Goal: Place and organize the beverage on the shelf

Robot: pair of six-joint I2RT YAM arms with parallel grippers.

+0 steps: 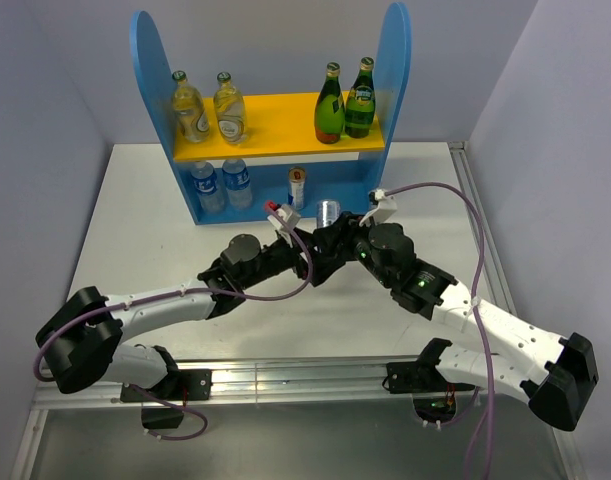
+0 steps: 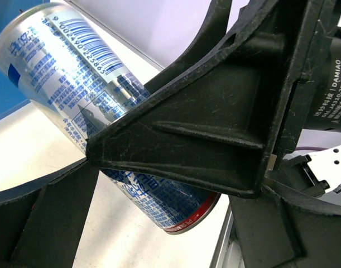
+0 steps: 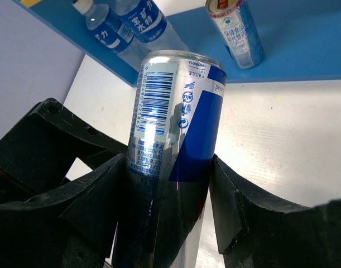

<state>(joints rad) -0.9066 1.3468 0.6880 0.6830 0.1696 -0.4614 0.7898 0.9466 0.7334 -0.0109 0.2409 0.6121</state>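
The can (image 2: 72, 84) is tilted between the open fingers of my left gripper, so my left gripper should back away before my right gripper stands the can upside down next to the small can.
A silver and blue beverage can (image 1: 328, 212) is held tilted above the table, just in front of the shelf (image 1: 151, 70). My right gripper (image 1: 338, 233) is shut on the can's lower half; in the right wrist view its fingers (image 3: 231, 201) press the can (image 3: 176, 106) from both sides. My left gripper (image 1: 307, 250) is open beside it. In the left wrist view the can (image 2: 70, 78) lies between the left fingers (image 2: 42, 223) with table showing in the gaps, and the right gripper's finger crosses in front.
The yellow upper board (image 1: 275, 112) holds two clear bottles (image 1: 207, 108) on the left and two green bottles (image 1: 345, 100) on the right. The blue base (image 3: 304, 50) holds two water bottles (image 1: 221, 185) and a small upright can (image 1: 297, 186).
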